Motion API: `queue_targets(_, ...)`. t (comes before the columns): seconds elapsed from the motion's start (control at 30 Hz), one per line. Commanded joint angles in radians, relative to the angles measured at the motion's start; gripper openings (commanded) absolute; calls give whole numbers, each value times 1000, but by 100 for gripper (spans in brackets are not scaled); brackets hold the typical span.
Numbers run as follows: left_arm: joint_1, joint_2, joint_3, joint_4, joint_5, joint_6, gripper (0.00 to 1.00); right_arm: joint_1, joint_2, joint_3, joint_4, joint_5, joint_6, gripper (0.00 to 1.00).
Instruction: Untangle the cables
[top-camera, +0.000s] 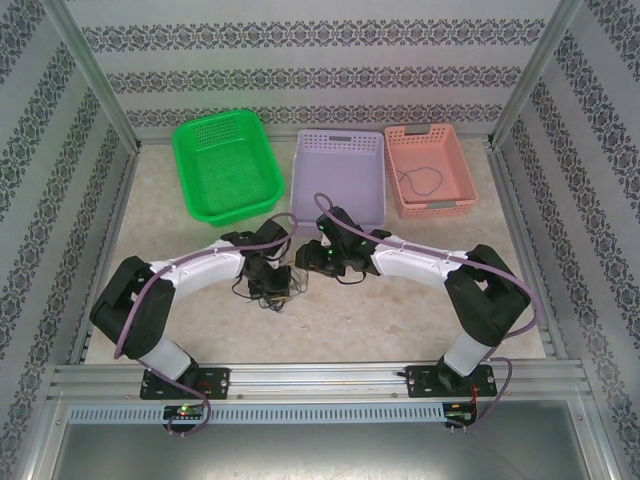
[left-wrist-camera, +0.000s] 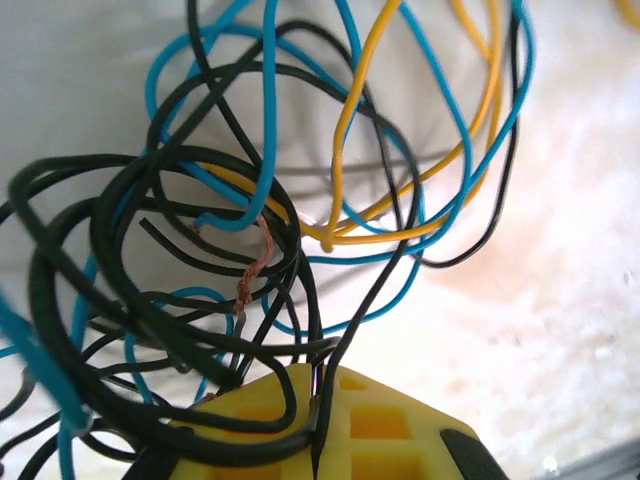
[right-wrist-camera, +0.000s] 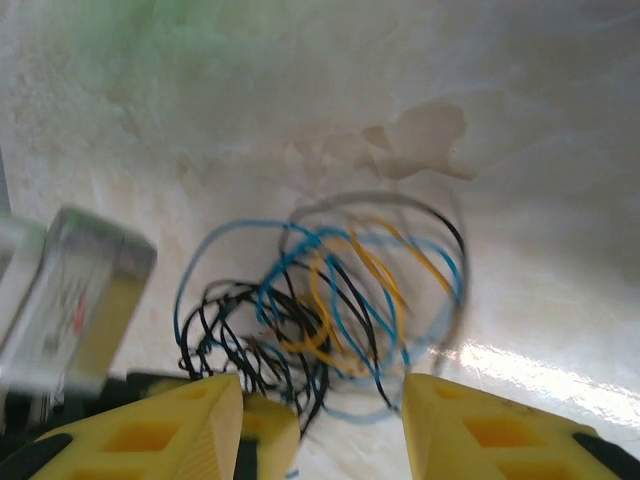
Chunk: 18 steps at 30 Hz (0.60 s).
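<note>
My left gripper is holding pieces of black cable crossing the yellow wire (right-wrist-camera: 318, 345), so my right gripper should move to the yellow wire's free end and pull while my left gripper keeps holding the pieces of black cable.
The cables (left-wrist-camera: 250, 250) are a loose tangle of thin black, blue and yellow wires on the pale table, between the two arms in the top view (top-camera: 293, 283). My left gripper (left-wrist-camera: 318, 390) is shut, its yellow fingers (left-wrist-camera: 400, 430) pinching black strands at the edge of the tangle. In the top view it sits at the tangle's left side (top-camera: 268, 284). My right gripper (right-wrist-camera: 320, 420) is open and hovers just short of the tangle (right-wrist-camera: 330, 300), with nothing between its fingers (right-wrist-camera: 455, 430). From above, the right gripper (top-camera: 322, 258) is close on the tangle's right.
Three baskets stand along the back: green (top-camera: 228, 165), purple (top-camera: 338, 150) and pink (top-camera: 412, 170), the pink one holding a thin dark wire (top-camera: 424, 180). A yellow finger of the left gripper (right-wrist-camera: 268, 432) shows close by the right gripper's left finger. Metal rail (top-camera: 320, 378) at the near edge.
</note>
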Motion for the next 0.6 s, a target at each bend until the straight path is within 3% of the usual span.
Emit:
queue_targets(0.0,-12,-54,-36,7,-2,11,0,2,28,-17,22,29,27,46)
queue_targets(0.33,-13,-51,-23,7,1,13,0,14,32,-69,-11,83,65,47)
queue_targets(0.57,-13,-48,-27,2,2,22,0,34,99,-24,30,37,60,37)
